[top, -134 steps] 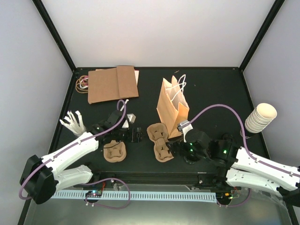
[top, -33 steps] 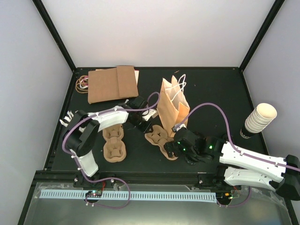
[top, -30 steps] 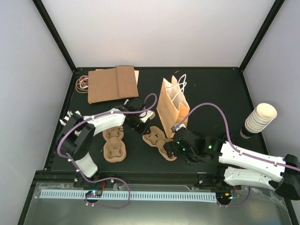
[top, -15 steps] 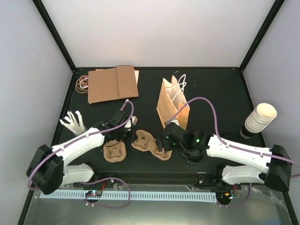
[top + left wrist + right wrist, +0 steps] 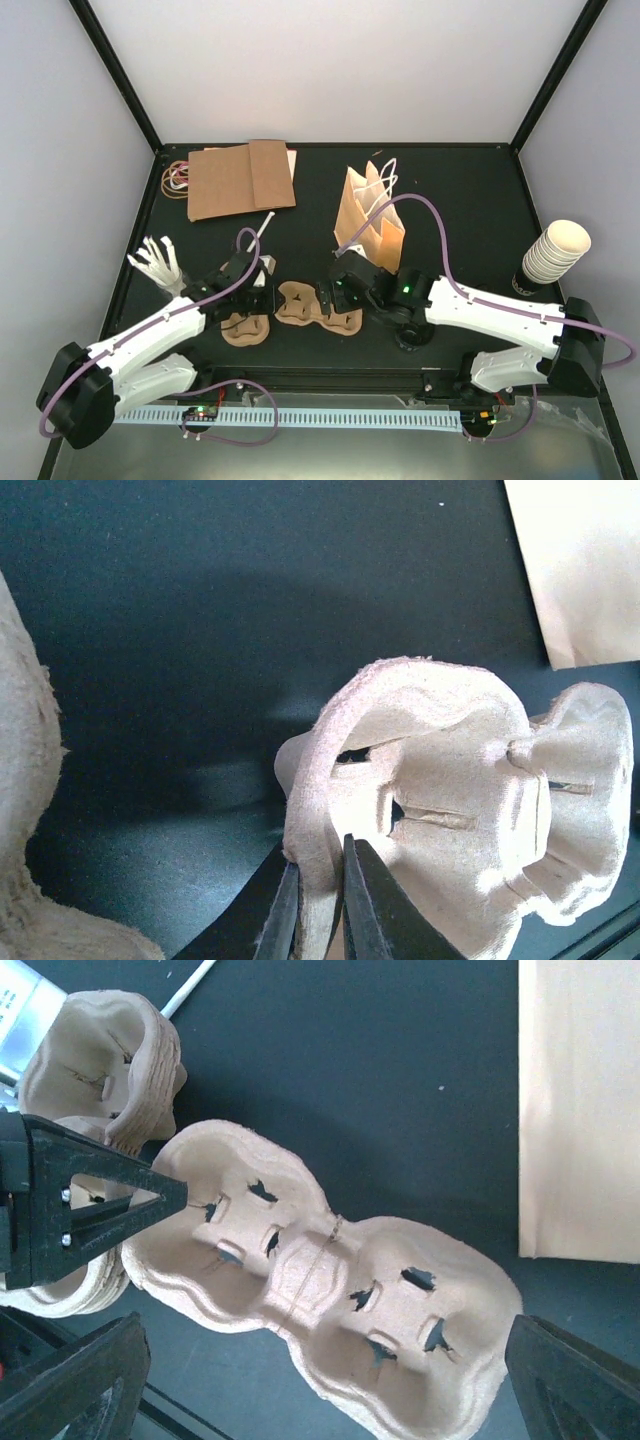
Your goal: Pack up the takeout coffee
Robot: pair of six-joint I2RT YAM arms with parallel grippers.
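My open right gripper is above the tray's far pocket (image 5: 405, 1325) while my left gripper holds the tray's end rim, so next my right gripper grabs the tray's middle ridge (image 5: 312, 1272) before lifting.
A brown two-pocket pulp tray (image 5: 318, 308) lies on the dark table between the arms. My left gripper (image 5: 268, 297) is shut on the raised rim at its left end; in the left wrist view the two fingers (image 5: 318, 855) pinch the thin pulp edge of the tray (image 5: 450, 780). Above the tray's right end hovers my right gripper (image 5: 335, 290), open. The right wrist view has its fingers (image 5: 328, 1330) spread wide on either side of the tray (image 5: 330, 1300), not touching it. A small stack of black round cup (image 5: 411, 336) lids sits partly hidden under the right arm.
More pulp trays (image 5: 245, 322) are stacked just left of the held one. A standing paper bag (image 5: 368, 225) is behind it and flat brown bags (image 5: 240, 180) at the back left. White cutlery (image 5: 155, 262) stands at the left, a cream cup stack (image 5: 557, 250) at the right.
The left arm has pulled the pulp tray leftward and toward the near edge, away from the paper bag. The right gripper followed it left, staying open above it.
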